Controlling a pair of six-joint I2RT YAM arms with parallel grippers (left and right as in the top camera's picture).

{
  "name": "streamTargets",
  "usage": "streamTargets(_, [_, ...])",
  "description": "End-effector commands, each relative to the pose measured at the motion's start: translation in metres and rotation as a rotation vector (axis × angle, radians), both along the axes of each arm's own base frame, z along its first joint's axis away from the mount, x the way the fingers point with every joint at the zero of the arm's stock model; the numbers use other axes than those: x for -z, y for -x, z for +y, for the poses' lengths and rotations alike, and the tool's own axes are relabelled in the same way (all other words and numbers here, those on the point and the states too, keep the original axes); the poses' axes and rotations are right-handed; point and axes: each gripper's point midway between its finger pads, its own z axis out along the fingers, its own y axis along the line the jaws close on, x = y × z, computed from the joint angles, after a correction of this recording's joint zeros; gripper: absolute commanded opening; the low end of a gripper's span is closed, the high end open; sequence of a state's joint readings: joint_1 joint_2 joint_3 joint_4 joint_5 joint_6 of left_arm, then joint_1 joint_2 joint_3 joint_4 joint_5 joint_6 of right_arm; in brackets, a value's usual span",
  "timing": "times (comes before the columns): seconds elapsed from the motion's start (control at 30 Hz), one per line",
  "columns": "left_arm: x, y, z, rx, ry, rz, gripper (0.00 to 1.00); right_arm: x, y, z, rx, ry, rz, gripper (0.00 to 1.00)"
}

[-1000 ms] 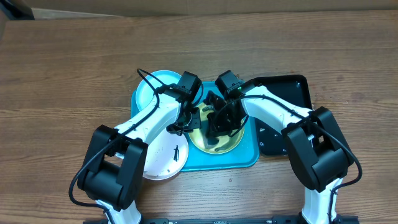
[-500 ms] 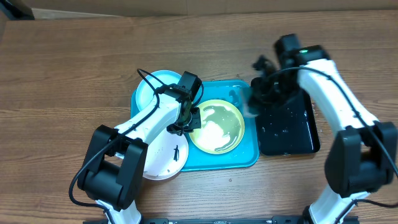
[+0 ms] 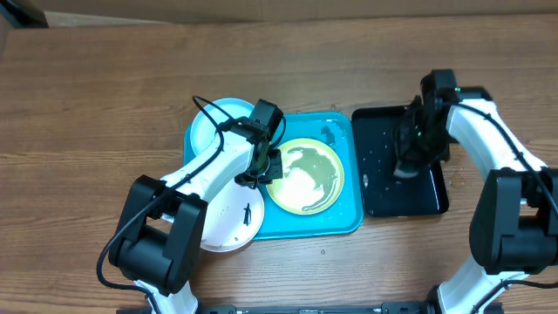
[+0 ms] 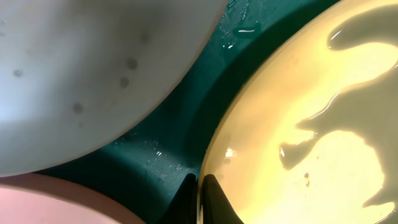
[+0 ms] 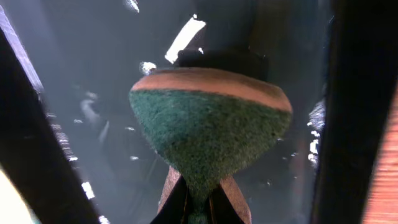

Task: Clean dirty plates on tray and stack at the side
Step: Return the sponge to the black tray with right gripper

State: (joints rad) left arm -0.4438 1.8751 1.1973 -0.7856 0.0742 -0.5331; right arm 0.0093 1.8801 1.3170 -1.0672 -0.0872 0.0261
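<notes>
My right gripper needs to back away from above the black tray point(image 3: 380, 167) before my left gripper pours there, because water is pooled on the yellow-green plate point(image 3: 315, 166).
The yellow-green plate point(image 3: 305, 179) lies wet in the turquoise tray point(image 3: 347, 220). My left gripper point(image 3: 270, 167) is shut on its left rim; the left wrist view shows the jaws point(image 4: 199, 196) pinching the plate's edge point(image 4: 311, 124). The light blue plate point(image 3: 212, 126) lies at the tray's far left corner. The white plate point(image 3: 228, 218), with a dark smudge, lies at the tray's near left. My right gripper point(image 3: 408, 161) is over the black tray point(image 3: 433, 202), its jaws point(image 5: 199, 202) shut on a green sponge point(image 5: 208, 127).
The glossy black tray lies right of the turquoise tray and is wet with droplets point(image 5: 93, 112). A pale plate with dark spots point(image 4: 93, 62) lies close to my left gripper, above the tray floor point(image 4: 168, 140). Bare wooden table point(image 3: 96, 96) surrounds the trays.
My right arm has moved with the sponge from above the yellow-green plate to the right, over the black tray. The left gripper has stayed on the plate's rim.
</notes>
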Motion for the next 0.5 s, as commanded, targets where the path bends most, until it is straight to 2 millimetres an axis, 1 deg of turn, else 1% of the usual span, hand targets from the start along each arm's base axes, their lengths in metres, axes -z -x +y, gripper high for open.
streamTargets(0.0, [0.006,0.003,0.001,0.004,-0.011,0.015,0.05,0.005,0.006,0.004,0.003,-0.015,-0.005,0.04])
streamTargets(0.03, [0.006,0.003,0.001,0.004,-0.011,0.015,0.05,0.006,0.007,0.005,0.003,-0.024,-0.005,0.07])
streamTargets(0.13, [0.006,0.003,0.001,0.003,-0.011,0.015,0.11,0.004,0.005,0.006,0.004,-0.027,-0.012,0.52])
streamTargets(0.2, [0.006,0.003,0.001,0.003,-0.011,0.015,0.18,0.000,-0.001,0.006,0.004,-0.027,-0.030,0.62])
streamTargets(0.23, [0.006,0.003,0.001,0.003,-0.012,0.015,0.20,-0.004,-0.005,0.005,0.008,-0.027,-0.041,0.63])
streamTargets(0.33, [0.006,0.003,0.001,0.003,-0.011,0.015,0.25,-0.027,-0.025,0.000,0.021,-0.024,-0.094,0.65])
streamTargets(0.37, [0.006,0.003,0.001,0.003,-0.012,0.015,0.25,-0.043,-0.036,-0.007,0.038,-0.014,-0.126,0.66])
streamTargets(0.47, [0.006,0.003,0.001,0.003,-0.012,0.016,0.25,-0.067,-0.053,-0.028,0.130,0.010,-0.181,0.72])
